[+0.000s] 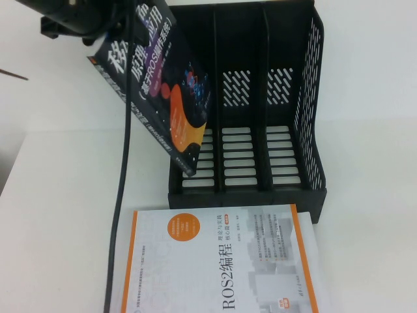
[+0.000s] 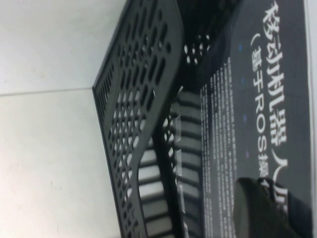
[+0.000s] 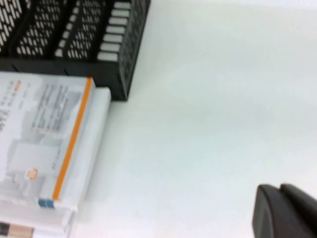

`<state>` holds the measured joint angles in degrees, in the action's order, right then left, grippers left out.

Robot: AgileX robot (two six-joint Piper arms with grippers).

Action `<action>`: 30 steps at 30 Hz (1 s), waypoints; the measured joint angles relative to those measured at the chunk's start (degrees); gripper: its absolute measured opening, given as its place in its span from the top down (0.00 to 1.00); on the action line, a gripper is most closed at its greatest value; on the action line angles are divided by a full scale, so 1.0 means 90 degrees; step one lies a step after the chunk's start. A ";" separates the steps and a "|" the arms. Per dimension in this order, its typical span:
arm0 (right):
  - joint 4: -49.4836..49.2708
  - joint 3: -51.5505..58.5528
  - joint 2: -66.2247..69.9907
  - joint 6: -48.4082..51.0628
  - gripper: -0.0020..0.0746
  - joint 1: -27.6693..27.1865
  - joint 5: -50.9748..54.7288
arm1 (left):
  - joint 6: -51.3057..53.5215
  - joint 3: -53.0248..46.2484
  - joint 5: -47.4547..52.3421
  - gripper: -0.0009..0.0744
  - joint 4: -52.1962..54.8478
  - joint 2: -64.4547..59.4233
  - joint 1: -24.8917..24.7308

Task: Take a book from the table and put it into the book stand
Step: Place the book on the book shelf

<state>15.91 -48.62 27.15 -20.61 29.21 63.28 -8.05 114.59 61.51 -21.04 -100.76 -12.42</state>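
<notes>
The dark book is slanted over the stand's side with its lower corner in the stand's slot [image 1: 187, 167]. Next, my left gripper swings the book's upper end [image 1: 118, 57] inward and upright first.
The dark book [image 1: 163, 85] with white Chinese title and orange blob is held tilted in the air. Its lower corner dips into the leftmost slot of the black book stand [image 1: 273, 98]. My left gripper [image 1: 107, 29] is shut on the book's upper end at the top left. In the left wrist view one finger [image 2: 255, 206] presses on the book's cover [image 2: 267, 99], beside the stand's perforated side [image 2: 138, 124]. My right gripper [image 3: 285, 213] hangs over the bare white table [image 3: 208, 124], fingers together and empty, to the right of the stand [image 3: 74, 34].
A white orange-bordered ROS2 book [image 1: 221, 261] lies flat on top of other books just in front of the stand; it also shows in the right wrist view [image 3: 44, 139]. A black cable [image 1: 120, 195] hangs from the left arm over the table.
</notes>
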 joint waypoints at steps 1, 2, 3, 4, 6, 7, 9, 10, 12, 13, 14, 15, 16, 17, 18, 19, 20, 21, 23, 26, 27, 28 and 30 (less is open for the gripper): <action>0.0000 0.0000 -0.0052 -0.0029 0.97 0.0000 0.0113 | -0.0017 0.0000 -0.0075 0.84 0.0011 -0.0057 0.0000; 0.0000 0.0014 -0.0064 -0.0047 0.97 0.0000 0.0176 | -0.0046 0.0000 -0.0144 0.84 0.0011 -0.0081 -0.0008; 0.0000 0.0023 -0.0080 -0.0074 0.97 0.0000 0.0252 | -0.0060 0.0000 -0.0218 0.84 0.0016 -0.0111 -0.0008; 0.0000 0.0041 -0.0085 -0.0112 0.97 0.0000 0.0336 | -0.0060 0.0010 -0.0264 0.84 0.0043 -0.0133 -0.0008; 0.0000 0.0055 -0.0085 -0.0236 0.97 0.0000 0.0446 | -0.0090 0.0010 -0.0277 0.84 0.0140 -0.0136 -0.0015; 0.0000 0.0055 -0.0095 -0.0277 0.97 0.0000 0.0447 | -0.0116 0.0010 -0.0277 0.84 0.0207 -0.0136 -0.0015; 0.0000 0.0055 -0.0099 -0.0309 0.97 0.0000 0.0447 | -0.0158 0.0010 -0.0303 0.84 0.0315 -0.0150 -0.0015; 0.0000 0.0055 -0.0099 -0.0324 0.97 0.0000 0.0447 | -0.0158 0.0010 -0.0321 0.84 0.0351 -0.0164 -0.0015; 0.0000 0.0055 -0.0099 -0.0350 0.97 0.0000 0.0447 | -0.0158 0.0010 -0.0366 0.84 0.0367 -0.0204 -0.0023; 0.0000 0.0055 -0.0099 -0.0350 0.97 0.0000 0.0447 | -0.0158 0.0010 -0.0396 0.84 0.0367 -0.0218 -0.0023; 0.0000 0.0055 -0.0099 -0.0350 0.97 0.0000 0.0447 | -0.0158 0.0010 -0.0424 0.84 0.0367 -0.0239 -0.0023; 0.0011 0.0055 -0.0099 -0.0350 0.97 0.0000 0.0447 | -0.0158 0.0010 -0.0453 0.84 0.0367 -0.0244 -0.0023; 0.0011 0.0055 -0.0110 -0.0350 0.97 0.0000 0.0447 | -0.0158 0.0010 -0.0469 0.84 0.0367 -0.0262 -0.0023; 0.0011 0.0055 -0.0109 -0.0350 0.97 0.0000 0.0433 | -0.0173 0.0010 -0.0497 0.84 0.0367 -0.0297 -0.0023; 0.0011 0.0055 -0.0109 -0.0350 0.97 0.0000 0.0421 | -0.0220 0.0010 -0.0512 0.84 0.0367 -0.0327 -0.0031; 0.0011 0.0055 -0.0109 -0.0350 0.97 0.0000 0.0404 | -0.0247 0.0014 -0.0541 0.84 0.0353 -0.0370 -0.0031; 0.0011 0.0069 -0.0109 -0.0350 0.97 0.0000 0.0388 | -0.0276 0.0014 -0.0547 0.84 0.0339 -0.0390 -0.0031; 0.0011 0.0080 -0.0109 -0.0350 0.97 0.0000 0.0377 | -0.0277 0.0014 -0.0564 0.84 0.0338 -0.0451 -0.0031; 0.0025 0.0140 -0.0109 -0.0350 0.97 0.0000 0.0344 | -0.0321 0.0014 -0.0613 0.84 0.0328 -0.0539 -0.0038; 0.0035 0.0345 -0.0109 -0.0381 0.97 0.0000 0.0244 | -0.0350 0.0025 -0.0654 0.84 0.0328 -0.0646 -0.0038; 0.0038 0.0439 -0.0109 -0.0384 0.97 0.0000 0.0213 | -0.0360 0.0025 -0.0667 0.84 0.0328 -0.0675 -0.0038; 0.0038 0.0532 -0.0109 -0.0397 0.97 0.0000 0.0190 | -0.0360 0.0025 -0.0696 0.84 0.0328 -0.0705 -0.0038; 0.0038 0.0687 -0.0109 -0.0397 0.97 0.0000 0.0187 | -0.0364 0.0025 -0.0706 0.84 0.0328 -0.0749 -0.0038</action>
<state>16.26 -42.43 26.18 -24.18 29.21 64.96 -11.32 114.81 55.15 -18.09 -107.50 -12.76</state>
